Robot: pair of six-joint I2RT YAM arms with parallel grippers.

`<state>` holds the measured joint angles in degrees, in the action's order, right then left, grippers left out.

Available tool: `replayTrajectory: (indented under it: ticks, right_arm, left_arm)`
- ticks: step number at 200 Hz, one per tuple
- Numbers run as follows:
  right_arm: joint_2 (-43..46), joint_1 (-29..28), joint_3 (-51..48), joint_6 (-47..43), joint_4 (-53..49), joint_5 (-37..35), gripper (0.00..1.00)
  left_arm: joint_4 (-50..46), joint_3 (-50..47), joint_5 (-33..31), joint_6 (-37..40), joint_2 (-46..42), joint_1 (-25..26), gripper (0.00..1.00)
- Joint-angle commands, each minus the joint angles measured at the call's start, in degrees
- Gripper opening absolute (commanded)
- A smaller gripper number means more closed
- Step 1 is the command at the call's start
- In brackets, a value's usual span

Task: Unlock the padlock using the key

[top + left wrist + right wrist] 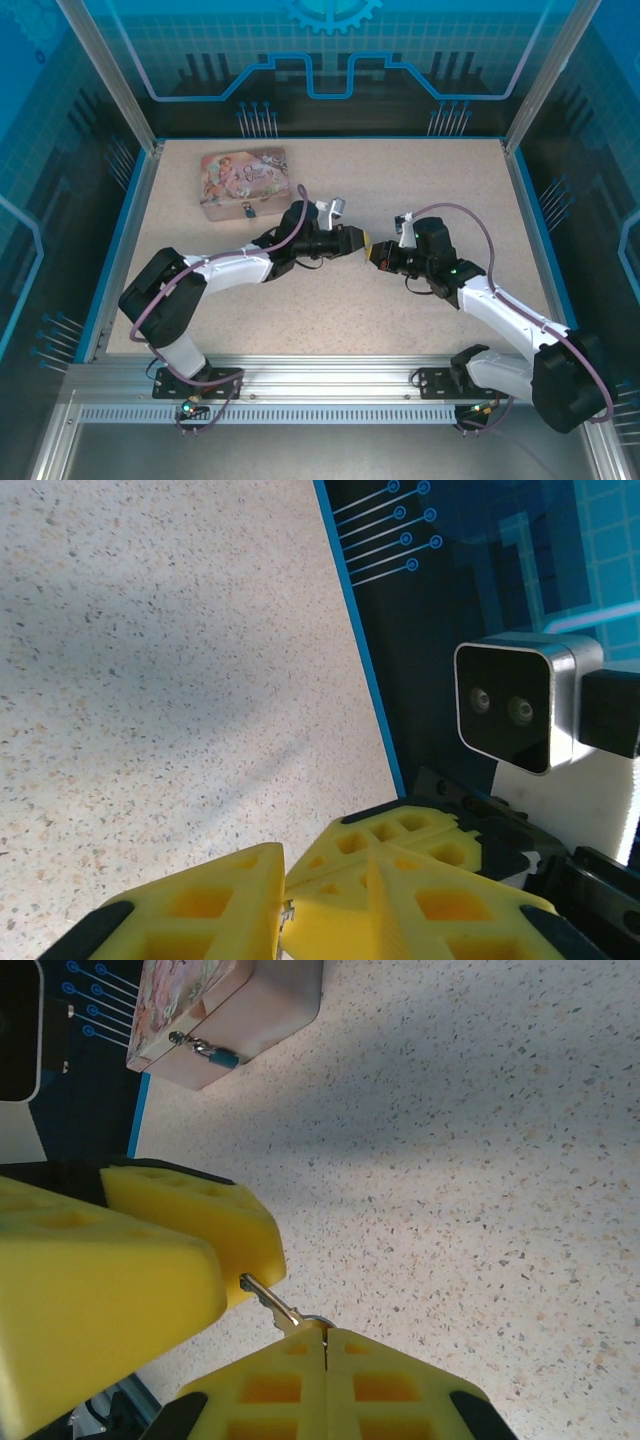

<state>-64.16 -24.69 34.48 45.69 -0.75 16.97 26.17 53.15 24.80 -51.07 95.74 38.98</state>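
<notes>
The key (pixel 272 1300) slants from the ends of my right gripper's fingers, so my left gripper should hold the key's blade while my right gripper opens and grips the bow (pixel 316 1320) squarely.
The key (pixel 275 1303) is a small silvery sliver held in mid-air between both grippers over the middle of the table. My right gripper (pixel 325 1335) is shut on its bow, and the blade points up-left. The blade tip sits between the yellow fingers (pixel 190 1230) of my left gripper (pixel 285 905), which is part open around it; a bit of the key (pixel 289 911) shows in that narrow gap. From above, the left gripper (pixel 360 243) and right gripper (pixel 374 257) meet tip to tip. The teal padlock (pixel 222 1056) hangs on the tin's front latch (pixel 247 210), away from both grippers.
The pink illustrated tin (pixel 243 182) stands at the back left of the speckled table (pixel 400 180). Blue enclosure walls (pixel 130 210) rim the table. The right arm's wrist camera (pixel 515 705) is close in front of the left gripper.
</notes>
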Motion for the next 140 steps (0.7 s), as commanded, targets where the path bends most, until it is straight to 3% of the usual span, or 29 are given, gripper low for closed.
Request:
replayTrajectory:
  ticks: [1, 62, 100, 129, 140]
  right_arm:
    - [0.0, 0.3, 0.1, 0.9, 0.8, -0.8, 0.0]
    - [0.0, 0.3, 0.4, 1.2, 0.6, -1.6, 0.0]
    - [-0.5, 0.3, 0.6, 1.2, 0.3, -1.7, 0.0]
    - [-0.3, 1.1, 0.8, 0.1, 0.4, 0.4, 0.0]
    - [0.2, 2.7, 0.7, -1.3, 1.0, 4.2, 0.11]
  left_arm:
    - [-1.6, 2.3, 1.9, 1.0, 1.2, 0.7, 0.28]
    - [-6.0, 3.8, 1.1, 2.9, 1.5, 0.9, 0.3]
    - [-6.2, 4.2, 1.3, 3.2, 1.6, 1.1, 0.18]
    - [-6.2, 3.9, 1.2, 4.4, 0.7, 1.0, 0.02]
    - [-6.2, 3.7, 1.5, 6.8, -0.7, 0.5, 0.0]
